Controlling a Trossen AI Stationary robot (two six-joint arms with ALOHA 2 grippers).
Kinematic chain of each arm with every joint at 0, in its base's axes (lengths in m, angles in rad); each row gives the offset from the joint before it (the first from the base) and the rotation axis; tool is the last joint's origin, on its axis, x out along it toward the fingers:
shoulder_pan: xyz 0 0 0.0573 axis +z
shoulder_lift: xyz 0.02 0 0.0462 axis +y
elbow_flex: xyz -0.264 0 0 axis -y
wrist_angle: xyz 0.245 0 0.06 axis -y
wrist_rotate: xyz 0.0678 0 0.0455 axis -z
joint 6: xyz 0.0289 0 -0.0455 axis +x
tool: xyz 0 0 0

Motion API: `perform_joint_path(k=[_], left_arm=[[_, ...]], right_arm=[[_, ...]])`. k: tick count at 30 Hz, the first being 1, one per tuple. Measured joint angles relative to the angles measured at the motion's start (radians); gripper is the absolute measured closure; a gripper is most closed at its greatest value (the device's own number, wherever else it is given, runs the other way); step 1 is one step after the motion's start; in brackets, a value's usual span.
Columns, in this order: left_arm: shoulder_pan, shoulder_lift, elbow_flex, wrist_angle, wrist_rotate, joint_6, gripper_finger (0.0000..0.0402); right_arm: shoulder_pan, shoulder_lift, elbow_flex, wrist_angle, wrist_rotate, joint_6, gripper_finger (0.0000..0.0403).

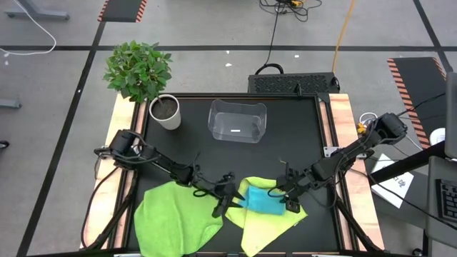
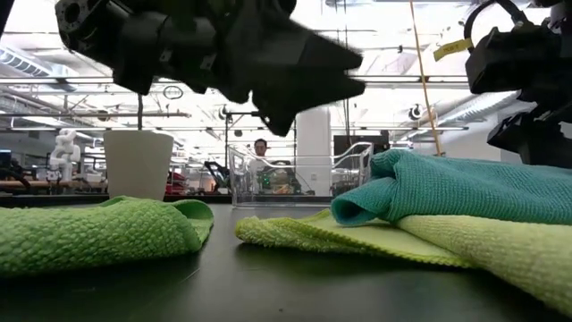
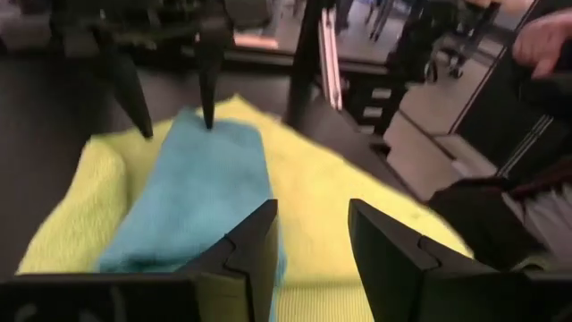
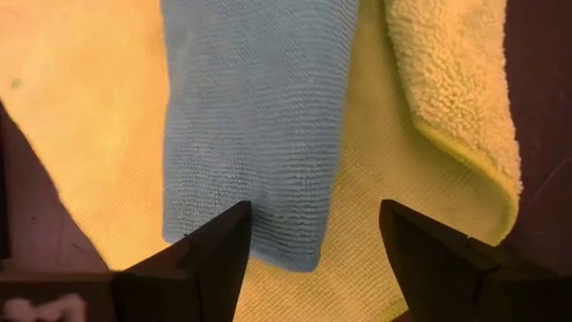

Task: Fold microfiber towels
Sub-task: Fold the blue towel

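The turquoise towel's folded end (image 2: 398,170) sticks up puffily above the yellow-green towel, so my left gripper and my right gripper should close and push the turquoise towel's top (image 1: 265,200) down flat.
A folded turquoise towel (image 1: 261,200) lies on a spread pale yellow-green towel (image 1: 270,220) near the table's front edge. A bright green towel (image 1: 175,218) lies crumpled to their left. My left gripper (image 3: 313,241) hovers open at the turquoise towel's (image 3: 192,197) left end, with nothing between its fingers. My right gripper (image 4: 313,233) stands open, pointing steeply down over the right end of the turquoise towel (image 4: 255,116), one finger over that end and the other past its edge. In the low view the turquoise towel (image 2: 447,188) rests on the yellow-green one (image 2: 393,240).
A clear plastic bin (image 1: 237,120) stands at the table's far middle, with a white pot holding a plant (image 1: 166,112) to its left. A person's hand (image 3: 545,40) shows beyond the table's front edge. Bare black tabletop (image 1: 300,150) lies between the bin and the towels.
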Motion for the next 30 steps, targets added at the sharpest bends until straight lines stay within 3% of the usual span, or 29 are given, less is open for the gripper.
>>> perform_joint_path(k=[10,20,25,30], left_arm=[[-0.004,0.047,0.062,0.026,-0.009,0.041,0.0272],[0.010,0.114,0.199,-0.055,-0.001,0.188,0.0394],[0.026,0.128,0.195,-0.055,-0.014,0.188,0.0393],[0.037,0.171,0.195,-0.049,-0.035,0.149,0.0397]], right_arm=[[-0.003,-0.006,0.000,0.063,0.009,-0.031,0.0163],[0.004,-0.038,0.001,0.187,0.061,-0.123,0.0170],[0.047,-0.034,0.001,0.306,0.198,-0.233,0.0209],[0.095,-0.001,0.001,0.307,0.298,-0.232,0.0286]])
